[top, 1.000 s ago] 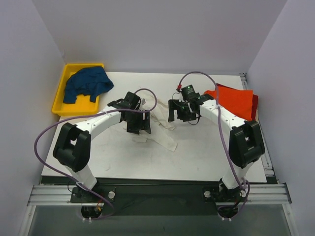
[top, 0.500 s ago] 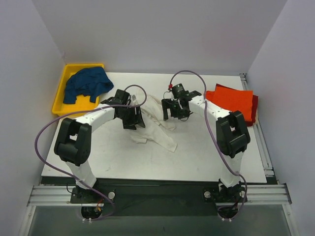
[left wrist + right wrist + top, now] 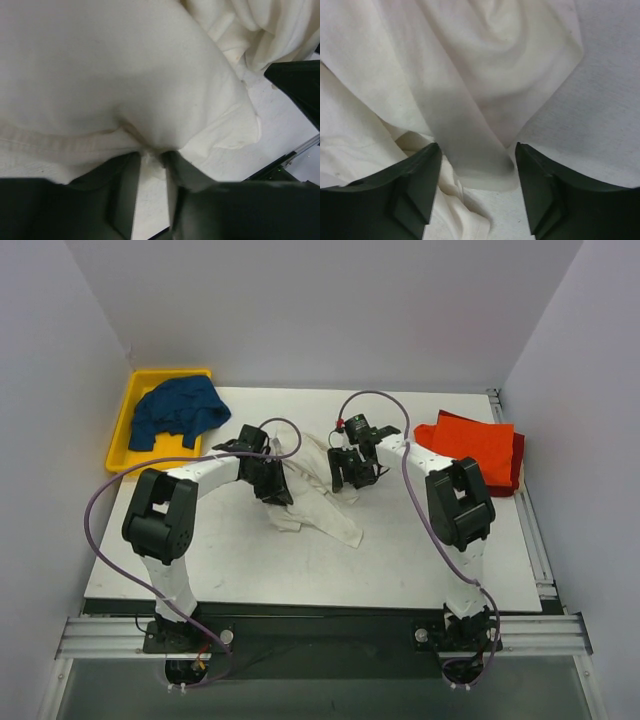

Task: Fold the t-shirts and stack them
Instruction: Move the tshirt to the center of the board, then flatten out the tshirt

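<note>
My right gripper should close on the off-white t-shirt's raised fold (image 3: 474, 152) and draw it toward the orange-red t-shirt before folding, because the off-white t-shirt (image 3: 314, 486) is lying bunched up between my grippers.
A crumpled off-white t-shirt (image 3: 322, 508) lies mid-table between the two arms. My left gripper (image 3: 276, 486) is down on its left edge; in the left wrist view the left gripper (image 3: 152, 157) is shut on a puckered fold of the off-white t-shirt (image 3: 125, 75). My right gripper (image 3: 346, 476) sits at the shirt's upper right. In the right wrist view the right gripper (image 3: 477, 150) stands open, straddling a raised fold of the off-white t-shirt (image 3: 495, 60) without touching it. An orange-red t-shirt (image 3: 478, 443) lies folded on a dark red one (image 3: 518, 458) at the right. A dark blue t-shirt (image 3: 178, 410) is heaped in the bin.
The yellow plastic bin (image 3: 124, 436) stands at the table's back left corner. Purple cables loop over both arms. Grey walls close in on three sides, and a metal rail runs along the near edge.
Both grippers moved left and down onto the off-white t-shirt. The left jaws closed on a fold of it; the right jaws narrowed but stay apart.
</note>
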`<action>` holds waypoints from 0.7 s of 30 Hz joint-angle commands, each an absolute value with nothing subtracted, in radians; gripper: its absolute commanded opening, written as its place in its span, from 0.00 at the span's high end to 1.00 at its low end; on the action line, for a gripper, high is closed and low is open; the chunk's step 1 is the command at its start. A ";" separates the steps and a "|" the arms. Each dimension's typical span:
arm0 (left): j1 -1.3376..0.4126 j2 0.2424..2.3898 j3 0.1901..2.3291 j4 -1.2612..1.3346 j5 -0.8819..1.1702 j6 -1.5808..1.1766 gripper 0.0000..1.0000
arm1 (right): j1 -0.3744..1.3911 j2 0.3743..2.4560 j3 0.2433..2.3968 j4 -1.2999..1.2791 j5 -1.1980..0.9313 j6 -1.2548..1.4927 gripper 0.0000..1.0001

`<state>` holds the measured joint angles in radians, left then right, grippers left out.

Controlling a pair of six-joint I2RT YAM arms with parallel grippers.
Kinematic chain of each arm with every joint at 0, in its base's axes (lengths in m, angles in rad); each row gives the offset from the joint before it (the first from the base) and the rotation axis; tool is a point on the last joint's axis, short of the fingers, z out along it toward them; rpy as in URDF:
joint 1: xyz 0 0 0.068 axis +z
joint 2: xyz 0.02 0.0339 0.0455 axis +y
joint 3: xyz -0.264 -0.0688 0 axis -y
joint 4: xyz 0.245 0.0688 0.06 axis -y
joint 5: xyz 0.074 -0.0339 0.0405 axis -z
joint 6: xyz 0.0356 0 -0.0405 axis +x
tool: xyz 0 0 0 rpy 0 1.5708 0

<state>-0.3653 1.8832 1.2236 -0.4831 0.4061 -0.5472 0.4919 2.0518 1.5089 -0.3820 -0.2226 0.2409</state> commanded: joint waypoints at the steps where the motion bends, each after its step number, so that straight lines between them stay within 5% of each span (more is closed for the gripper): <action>1: -0.365 1.888 1.279 -0.462 0.439 -0.545 0.71 | 0.479 2.051 1.551 -0.422 -0.305 0.232 0.43; 4: -0.359 1.885 1.290 -0.459 0.443 -0.548 1.00 | 0.462 2.037 1.563 -0.426 -0.347 0.242 0.72; 5: -0.345 1.881 1.293 -0.459 0.446 -0.552 1.00 | 0.459 2.028 1.566 -0.426 -0.345 0.247 0.91; 6: -0.335 1.864 1.295 -0.456 0.455 -0.558 1.00 | 0.442 2.005 1.572 -0.429 -0.345 0.250 0.97; 21: -0.065 1.533 1.429 -0.580 0.497 -0.612 1.00 | 0.235 1.571 1.657 -0.537 -0.334 0.394 1.00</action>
